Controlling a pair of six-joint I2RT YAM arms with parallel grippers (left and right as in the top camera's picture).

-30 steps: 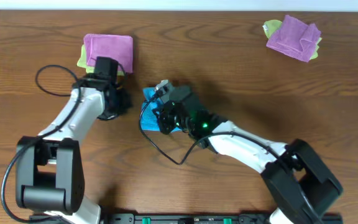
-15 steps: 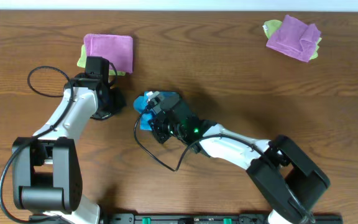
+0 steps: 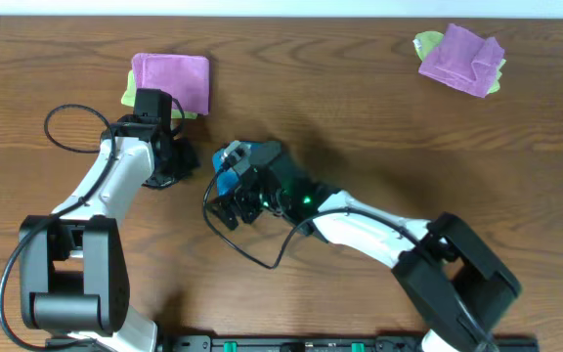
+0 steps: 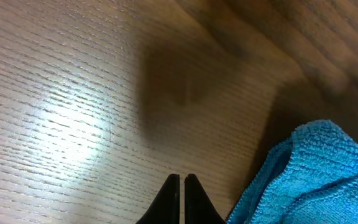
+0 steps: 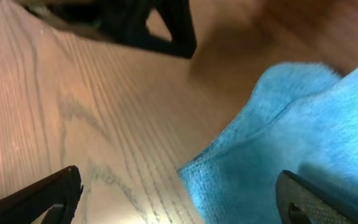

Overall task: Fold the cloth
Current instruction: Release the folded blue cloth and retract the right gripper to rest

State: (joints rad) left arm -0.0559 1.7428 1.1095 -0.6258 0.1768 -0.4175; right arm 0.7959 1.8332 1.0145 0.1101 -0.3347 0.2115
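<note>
I need to move my right gripper back first, because it is in the way of the sky-blue cloth [image 3: 226, 182]. My left gripper should then carry the cloth by its edge onto the purple cloth [image 3: 176, 81].
The sky-blue cloth [image 3: 229, 176] lies bunched near the table's middle, largely hidden under my right arm in the overhead view. My right gripper [image 3: 220, 189] stands open over its left part. In the right wrist view the cloth [image 5: 291, 137] lies flat on the wood between and beyond the wide-spread fingers [image 5: 42, 199], and nothing is gripped. My left gripper [image 3: 186, 159] rests just left of the cloth, shut and empty. Its closed tips [image 4: 181, 182] sit over bare wood with the cloth's edge [image 4: 309, 177] close on their right.
A purple cloth on a yellow-green one [image 3: 170, 82] lies at the back left, close behind my left arm. Another such pile [image 3: 462, 57] sits at the back right. A black cable loops left of the left arm and another in front of the right arm.
My right gripper has gone from shut to wide open, letting go of the cloth, and has shifted left. The left arm drew slightly back to the left.
</note>
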